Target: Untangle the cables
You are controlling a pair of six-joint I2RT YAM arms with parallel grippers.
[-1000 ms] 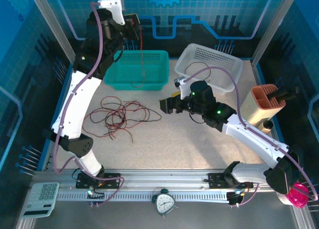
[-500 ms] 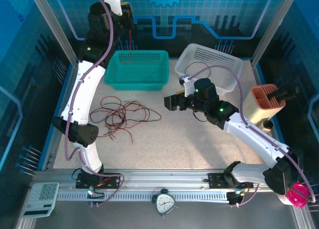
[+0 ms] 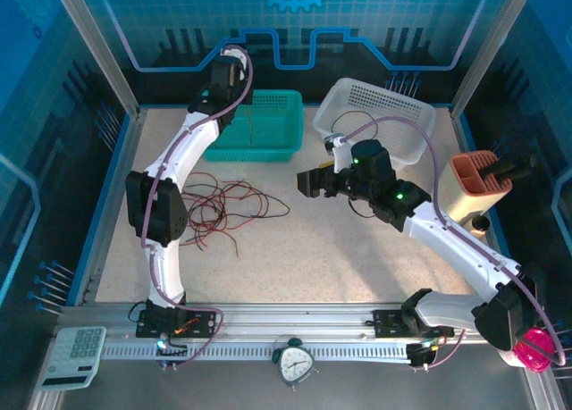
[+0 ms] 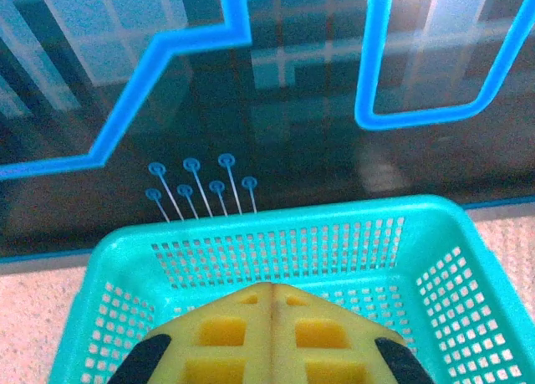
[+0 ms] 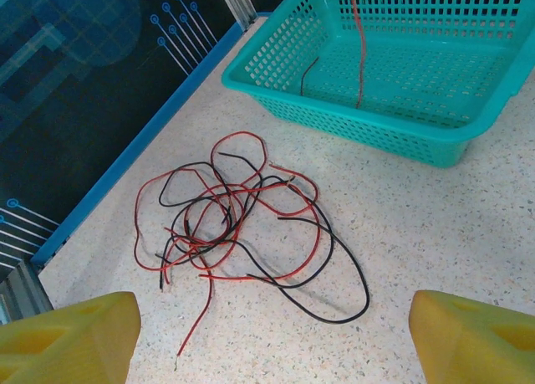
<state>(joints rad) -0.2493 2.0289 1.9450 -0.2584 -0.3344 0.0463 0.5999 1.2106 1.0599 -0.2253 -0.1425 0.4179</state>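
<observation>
The red cable (image 3: 250,126) is hanging inside the teal basket, clear of the tangle, so I keep lowering my left gripper until it nears the teal basket's bottom (image 3: 271,130), then let go.
The cables (image 3: 219,205) lie as a loose tangle of red and black strands on the speckled table, left of centre; in the right wrist view the cables (image 5: 226,225) are spread out ahead of the fingers. My right gripper (image 3: 308,185) (image 5: 272,334) hovers open to their right, touching nothing. My left gripper (image 3: 234,87) (image 4: 272,334) is over the teal basket (image 3: 268,133) (image 4: 276,225), its yellow fingers (image 4: 217,334) pressed shut. A red cable (image 5: 358,49) drops straight down into the teal basket (image 5: 401,66) from above, with a short black strand (image 5: 306,73) beside it. Where it is pinched is hidden.
A white basket (image 3: 380,115) stands at the back right and an orange holder (image 3: 478,182) at the far right. A clock (image 3: 295,363), a calculator (image 3: 76,352) and a pink object (image 3: 534,347) sit along the near rail. Blue walls enclose the table.
My left arm has swung down from high at the back to just over the teal basket, lowering the hanging red cable into it. The right gripper has drifted slightly right, still open.
</observation>
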